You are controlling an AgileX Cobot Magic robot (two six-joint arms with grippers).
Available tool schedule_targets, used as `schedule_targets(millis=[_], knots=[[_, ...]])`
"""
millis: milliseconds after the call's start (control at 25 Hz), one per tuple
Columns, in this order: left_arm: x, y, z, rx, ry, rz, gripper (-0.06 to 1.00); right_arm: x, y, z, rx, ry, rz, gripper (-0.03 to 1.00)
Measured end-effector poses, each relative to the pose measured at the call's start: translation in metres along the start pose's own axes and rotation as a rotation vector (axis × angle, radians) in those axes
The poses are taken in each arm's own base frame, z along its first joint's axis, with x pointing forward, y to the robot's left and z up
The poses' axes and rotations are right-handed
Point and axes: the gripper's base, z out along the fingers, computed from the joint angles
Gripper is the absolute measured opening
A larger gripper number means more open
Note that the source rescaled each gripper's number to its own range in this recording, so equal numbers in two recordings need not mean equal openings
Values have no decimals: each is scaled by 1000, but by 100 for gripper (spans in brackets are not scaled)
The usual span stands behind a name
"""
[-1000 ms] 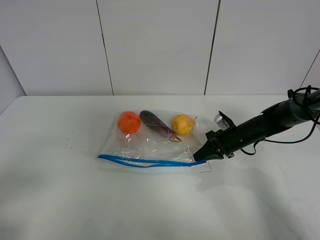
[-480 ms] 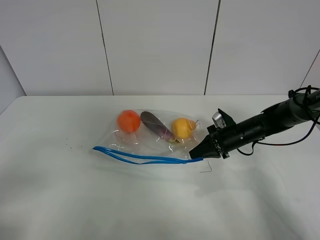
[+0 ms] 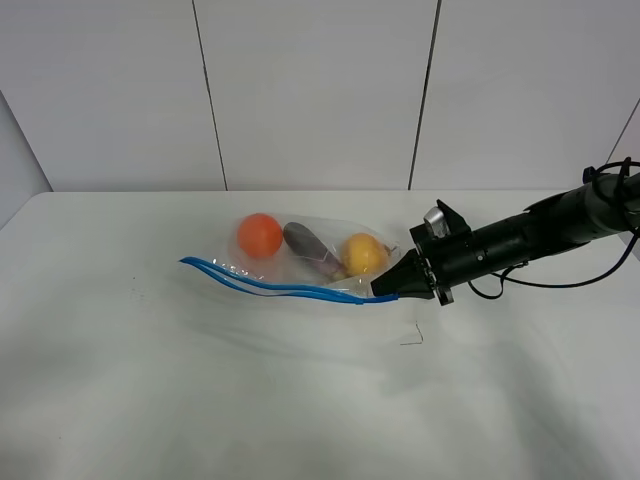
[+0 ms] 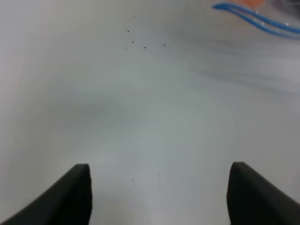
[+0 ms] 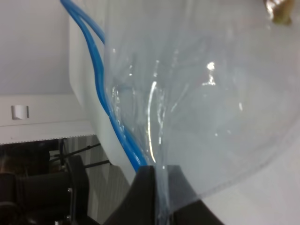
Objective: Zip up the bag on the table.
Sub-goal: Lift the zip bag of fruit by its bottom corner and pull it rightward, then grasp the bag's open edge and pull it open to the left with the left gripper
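I should hold the bag's corner still with my right gripper, since the blue zipper gapes (image 3: 232, 280) past it, while my left gripper takes the zipper (image 3: 352, 298) close beside it.
The clear crinkly bag (image 3: 300, 262) lies mid-table with an orange ball (image 3: 260, 236), a purple eggplant (image 3: 307, 246) and a yellow fruit (image 3: 363, 253) inside. Its blue zipper strip (image 3: 270, 285) runs along the near edge, lifted off the white table (image 3: 150, 400). My right gripper (image 3: 384, 289) is shut on the bag's right corner at the zipper end; the right wrist view shows the film (image 5: 197, 103) pinched between the fingertips (image 5: 149, 180) and the blue strip (image 5: 108, 112). My left gripper (image 4: 159, 197) is open over bare table, the zipper's left end (image 4: 253, 18) far ahead of it.
A small bent wire-like scrap (image 3: 412, 338) lies on the table just in front of the right gripper. Dark specks (image 3: 135, 292) dot the table left of the bag. A panelled white wall (image 3: 320, 90) stands behind the table.
My right gripper has lifted and drawn the bag's right corner up and back. The zipper strip has risen off the table and its left end has swung further left.
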Motion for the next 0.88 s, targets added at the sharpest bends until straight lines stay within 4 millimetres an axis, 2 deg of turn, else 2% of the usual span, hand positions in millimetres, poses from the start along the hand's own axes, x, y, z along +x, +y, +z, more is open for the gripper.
schedule_targets(millis=[320,880], knots=[[0,0,0,0,0,0,83,-5,33,-15,3,-41,-26,0],[0,0,0,0,0,0,83,-4,34,-16,10,-32,-22,0]])
